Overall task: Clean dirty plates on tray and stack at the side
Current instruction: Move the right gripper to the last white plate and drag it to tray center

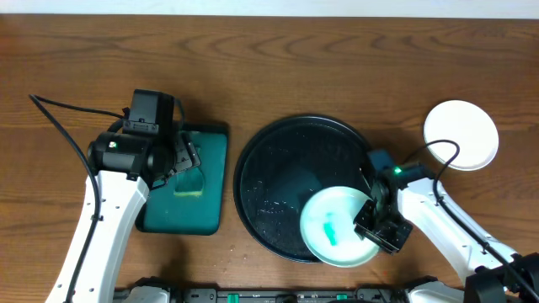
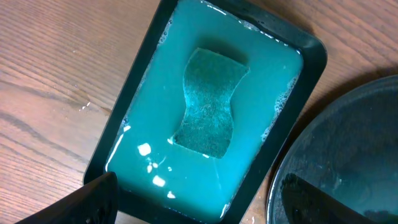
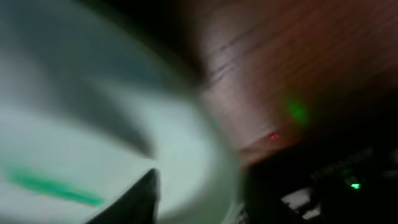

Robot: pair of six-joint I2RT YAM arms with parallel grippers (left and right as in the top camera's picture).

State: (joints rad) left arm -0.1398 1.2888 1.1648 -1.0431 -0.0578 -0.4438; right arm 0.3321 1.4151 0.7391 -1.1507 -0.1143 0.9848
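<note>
I see a green smear on the plate (image 1: 329, 233), so my right gripper should keep the plate over the tray while my left gripper picks up the green sponge (image 2: 209, 102).
A white plate with a green smear (image 1: 335, 227) lies on the near right part of the round black tray (image 1: 278, 168). My right gripper (image 1: 371, 220) is shut on the plate's right rim; the blurred right wrist view shows the plate (image 3: 93, 137) between the fingers (image 3: 193, 199). A clean white plate (image 1: 461, 135) sits on the table at the right. My left gripper (image 2: 196, 196) is open above the rectangular black basin (image 1: 206, 135) of teal soapy water, where a green sponge (image 2: 210, 102) lies; the sponge also shows in the overhead view (image 1: 190, 183).
The basin (image 2: 314, 53) stands close to the left of the round tray (image 2: 348, 143). Black cables run over the table at the far left (image 1: 59, 118) and near the clean plate (image 1: 438, 151). Bare wooden table lies behind.
</note>
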